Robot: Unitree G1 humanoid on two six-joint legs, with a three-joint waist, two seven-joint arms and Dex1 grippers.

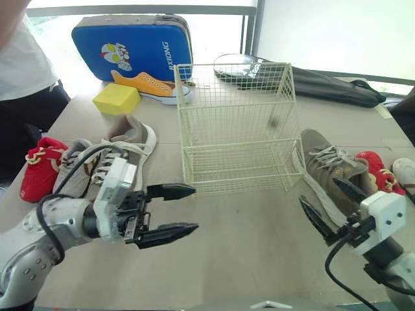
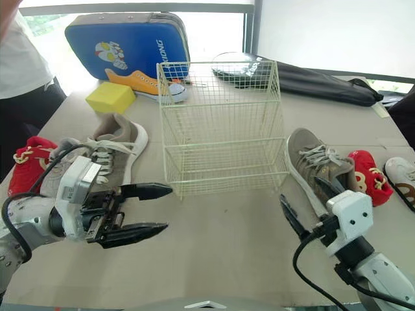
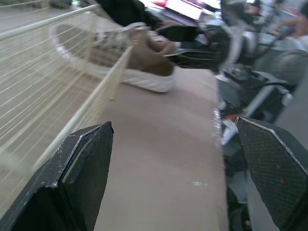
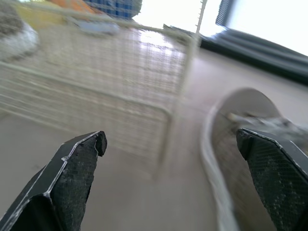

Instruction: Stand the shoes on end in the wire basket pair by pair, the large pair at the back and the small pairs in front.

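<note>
Loose white laces are lying across the grey-brown sneaker next to my right gripper. Their loops will hang down when I turn the sneaker so its toe points down.
An empty pale wire basket stands mid-table. One large grey-brown sneaker lies left of it, its mate to the right. A small red shoe sits at the far left, another red one at the far right beside a white shoe. A small orange shoe lies at the back. My left gripper is open, low in front of the basket's left corner. My right gripper is open beside the right sneaker's heel.
A blue case and a yellow block sit at the back left. A black bag lies along the back right. A person in a white shirt stands at the left table edge. Bare tabletop stretches in front of the basket.
</note>
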